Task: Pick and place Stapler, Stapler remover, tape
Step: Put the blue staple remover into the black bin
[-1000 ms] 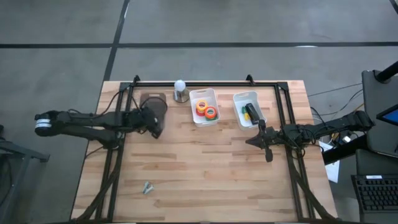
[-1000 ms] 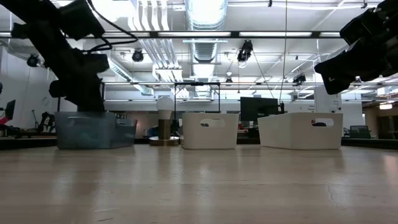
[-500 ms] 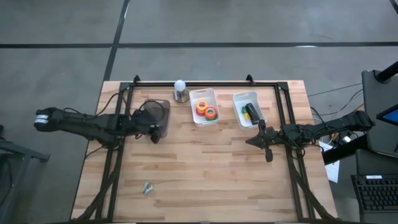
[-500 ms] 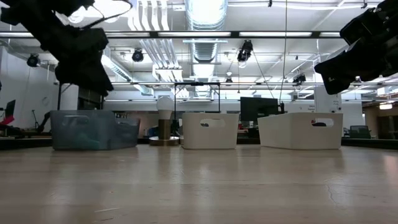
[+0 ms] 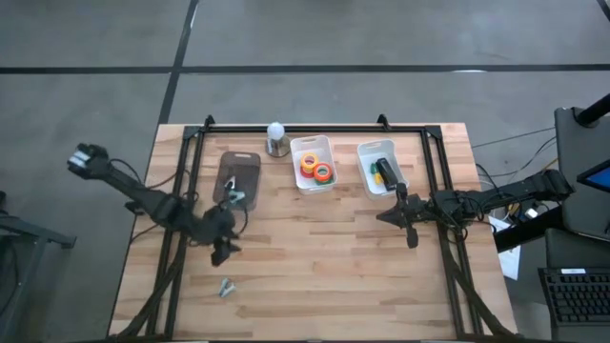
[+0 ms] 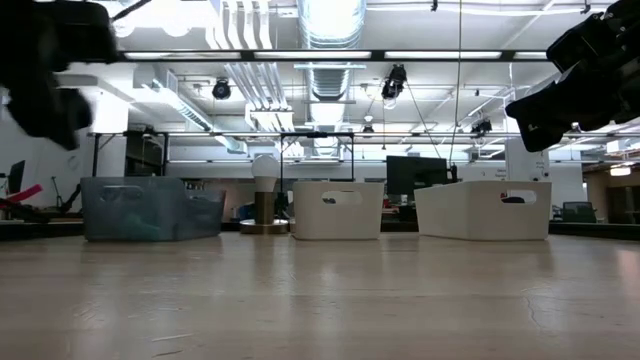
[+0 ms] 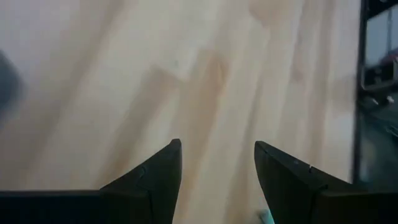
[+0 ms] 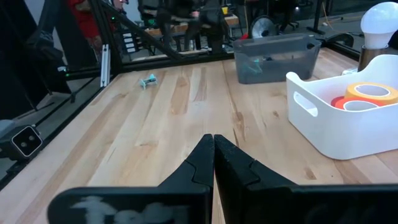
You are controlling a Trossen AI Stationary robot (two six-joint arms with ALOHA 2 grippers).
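Observation:
Clear wood (image 5: 229,272) lies between my left gripper's open fingers and the pale stapler remover (image 5: 226,287), so I should head for it next until the fingers close around it.
My left gripper (image 5: 222,253) hangs open over bare wood (image 7: 217,93), between a dark grey bin (image 5: 238,176) and a pale stapler remover (image 5: 226,287) that lies on the table near the front edge. A second stapler remover (image 5: 233,197) lies inside the grey bin. Orange and red tape rolls (image 5: 315,168) lie in the middle white bin (image 5: 312,145). The black stapler (image 5: 384,172) lies in the right white bin (image 5: 376,149), next to a small green piece. My right gripper (image 5: 411,229) waits shut at the right, above the table.
A light bulb on a stand (image 5: 275,136) is at the far edge, left of the white bins. A black frame (image 5: 305,127) runs round the table. From the right wrist, the tape bin (image 8: 323,134), the grey bin (image 8: 277,57) and the loose remover (image 8: 148,81) show.
My left gripper has swung away from above the grey bin toward the table's near edge, turning as it went, and now hangs over bare wood. The grey bin, covered by it before, shows a stapler remover lying inside.

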